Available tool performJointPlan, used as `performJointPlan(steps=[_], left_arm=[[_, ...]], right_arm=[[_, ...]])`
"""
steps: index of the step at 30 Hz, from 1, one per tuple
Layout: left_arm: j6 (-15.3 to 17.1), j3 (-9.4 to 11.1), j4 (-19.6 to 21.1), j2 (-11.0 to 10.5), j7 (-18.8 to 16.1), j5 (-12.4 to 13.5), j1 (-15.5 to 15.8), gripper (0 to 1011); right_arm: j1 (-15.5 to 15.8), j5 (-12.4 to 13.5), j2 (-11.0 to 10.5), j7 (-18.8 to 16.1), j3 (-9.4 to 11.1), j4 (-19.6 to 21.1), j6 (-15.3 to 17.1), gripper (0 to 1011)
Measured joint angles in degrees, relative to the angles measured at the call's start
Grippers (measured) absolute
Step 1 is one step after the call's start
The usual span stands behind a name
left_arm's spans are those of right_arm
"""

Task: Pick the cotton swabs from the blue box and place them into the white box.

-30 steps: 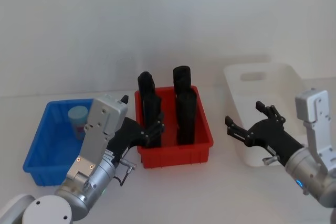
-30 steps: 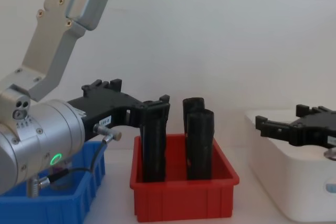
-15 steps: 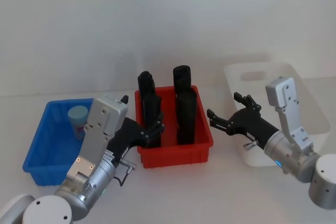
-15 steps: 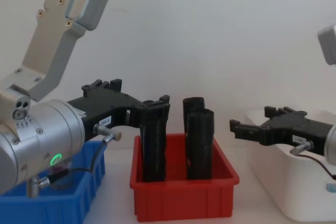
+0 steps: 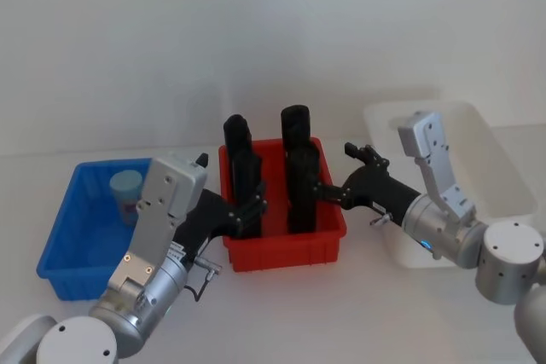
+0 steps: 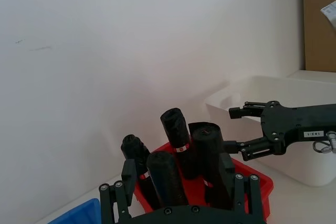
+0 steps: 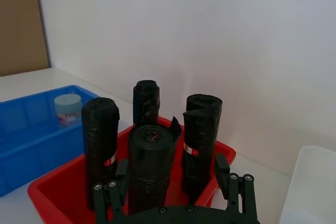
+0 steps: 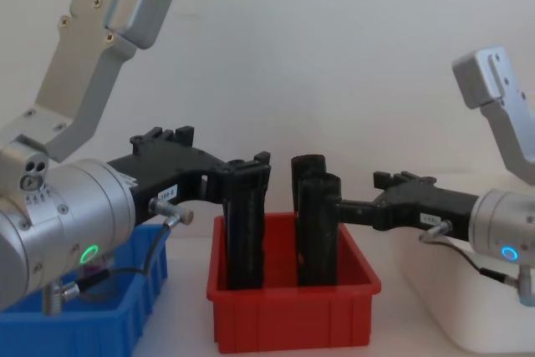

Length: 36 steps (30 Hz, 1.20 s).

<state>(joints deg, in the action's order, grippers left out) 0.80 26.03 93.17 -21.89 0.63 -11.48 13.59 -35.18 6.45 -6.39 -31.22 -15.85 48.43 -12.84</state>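
Note:
I expect the front black roll point(image 8: 318, 232) to come out alone and stay straight when I lift it, because the rear roll's top point(image 8: 308, 163) stands apart.
One jar of cotton swabs point(image 5: 126, 193) with a pale blue lid stands upright in the far part of the blue box point(image 5: 72, 240) at the left; the jar point(image 7: 67, 109) is also in the right wrist view. The white box point(image 5: 465, 168) sits at the right. My left gripper point(image 5: 253, 215) is open at the front left corner of the red bin, away from the jar. My right gripper point(image 5: 333, 172) is open and reaches left from the white box to the red bin's right side, its fingers point(image 8: 380, 178) near a black roll.
A red bin point(image 5: 286, 249) stands between the two boxes and holds several tall black rolls point(image 5: 300, 181). A white wall lies close behind. Bare tabletop lies in front of the bins.
My right gripper has swung left from in front of the white box to the red bin's right side. The left arm and the jar have not moved.

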Motion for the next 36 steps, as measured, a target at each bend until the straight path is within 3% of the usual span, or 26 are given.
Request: performJointPlan(steps=[17,24,30,31,36], left_arm=[[0.00,0.00,0.00,0.00,0.00,0.00,0.00,1000],[0.00,0.00,0.00,0.00,-0.01,0.00,0.00,1000],[0.00,0.00,0.00,0.00,0.00,0.00,0.00,1000],[0.00,0.00,0.00,0.00,0.00,0.00,0.00,1000],[0.00,0.00,0.00,0.00,0.00,0.00,0.00,1000]], right_arm=[[-12.07,1.58,4.36,-6.89,-0.93,-21.66,-6.64,996],[-16.80,2.21,5.94,-8.77,-0.71,-30.65,-8.86,835],[-19.17,2.74,6.73,-10.13,-0.31,-35.05,-9.87,677],[-19.68,2.87,6.88,-10.45,-0.22,-35.99,-10.11,610],[-21.22,3.22,7.36,-11.36,0.23,-38.73,-10.95,527]])
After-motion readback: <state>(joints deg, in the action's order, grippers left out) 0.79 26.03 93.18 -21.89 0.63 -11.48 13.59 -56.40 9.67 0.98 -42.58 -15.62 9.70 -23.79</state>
